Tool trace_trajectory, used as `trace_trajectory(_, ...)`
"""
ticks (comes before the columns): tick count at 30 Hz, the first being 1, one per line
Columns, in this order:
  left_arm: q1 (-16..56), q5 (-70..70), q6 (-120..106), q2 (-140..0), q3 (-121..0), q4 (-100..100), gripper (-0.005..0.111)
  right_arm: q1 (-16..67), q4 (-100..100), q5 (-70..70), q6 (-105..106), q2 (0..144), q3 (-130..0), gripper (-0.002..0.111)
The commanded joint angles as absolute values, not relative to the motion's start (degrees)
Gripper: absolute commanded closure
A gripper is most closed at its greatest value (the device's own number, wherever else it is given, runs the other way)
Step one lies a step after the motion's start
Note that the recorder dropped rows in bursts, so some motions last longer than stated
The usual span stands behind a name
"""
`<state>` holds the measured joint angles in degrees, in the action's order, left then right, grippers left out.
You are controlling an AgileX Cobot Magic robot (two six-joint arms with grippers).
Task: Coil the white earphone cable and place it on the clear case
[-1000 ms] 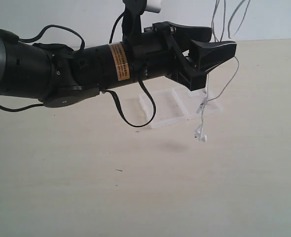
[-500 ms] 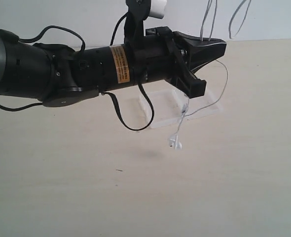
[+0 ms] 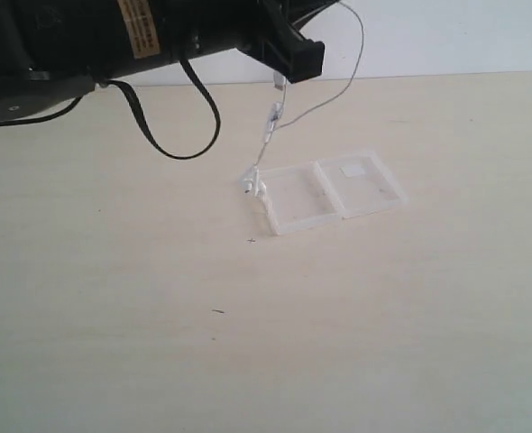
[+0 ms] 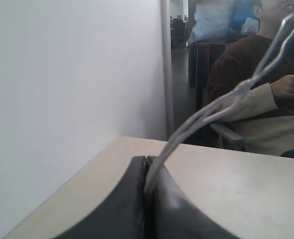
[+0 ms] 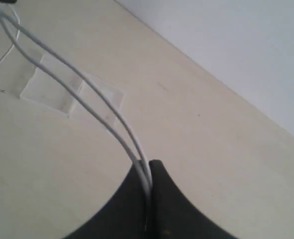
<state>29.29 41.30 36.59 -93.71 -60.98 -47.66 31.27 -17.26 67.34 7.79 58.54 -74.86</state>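
The earbuds [image 3: 253,183] dangle loose while my right gripper stretches pieces of the cable up high, so I should open my right gripper, let the pieces go and move it lower to the hanging cable [image 3: 270,126].
The white earphone cable [image 3: 268,135] hangs from my left arm [image 3: 140,36] at the top of the exterior view. Its earbuds [image 3: 252,186] dangle by the left edge of the clear case [image 3: 293,215]. The case lies open on the table, and its right half bears a white patch [image 3: 354,170]. A thin strand [image 3: 360,41] loops up out of the frame. In the left wrist view my left gripper [image 4: 146,160] is shut on the cable [image 4: 202,115]. My right gripper [image 5: 150,165] is shut on two strands of cable [image 5: 87,94], high above the case [image 5: 42,92].
A black robot cable [image 3: 180,135] droops in a loop from the left arm over the beige table [image 3: 266,343]. A white wall runs along the table's far edge. A seated person [image 4: 256,89] shows beyond the table in the left wrist view.
The left gripper has shut on the cable and the arm has risen and pulled left. The earbuds swung from the case's right side to its left edge.
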Motion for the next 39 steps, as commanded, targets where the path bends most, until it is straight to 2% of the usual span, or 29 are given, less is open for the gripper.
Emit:
trace_trajectory(1,29.12,39.08,37.32,-90.58,-60.91,-47.78,0.107,31.32,-11.82,68.06,7.59,59.38,-73.46,0.108)
trace_trajectory(12,29.23,36.11,40.35,-89.32,-60.91,-50.92,0.107,31.32,-9.73,57.22,4.52,64.49,-63.59,0.106)
trace_trajectory(19,29.23,32.32,38.36,-89.32,-60.91,-51.15,0.107,31.32,-8.59,47.34,4.38,69.50,-60.66,0.079)
trace_trajectory(31,29.23,28.36,33.45,-89.32,-60.91,-50.18,0.107,31.32,3.00,37.53,12.78,71.91,-60.66,0.047)
trace_trajectory(34,29.23,28.36,33.45,-89.32,-60.91,-50.18,0.107,31.32,8.40,37.53,13.82,71.91,-60.66,0.044)
trace_trajectory(39,29.23,28.36,33.45,-89.32,-60.91,-50.18,0.107,31.32,9.64,37.98,13.82,71.91,-60.66,0.029)
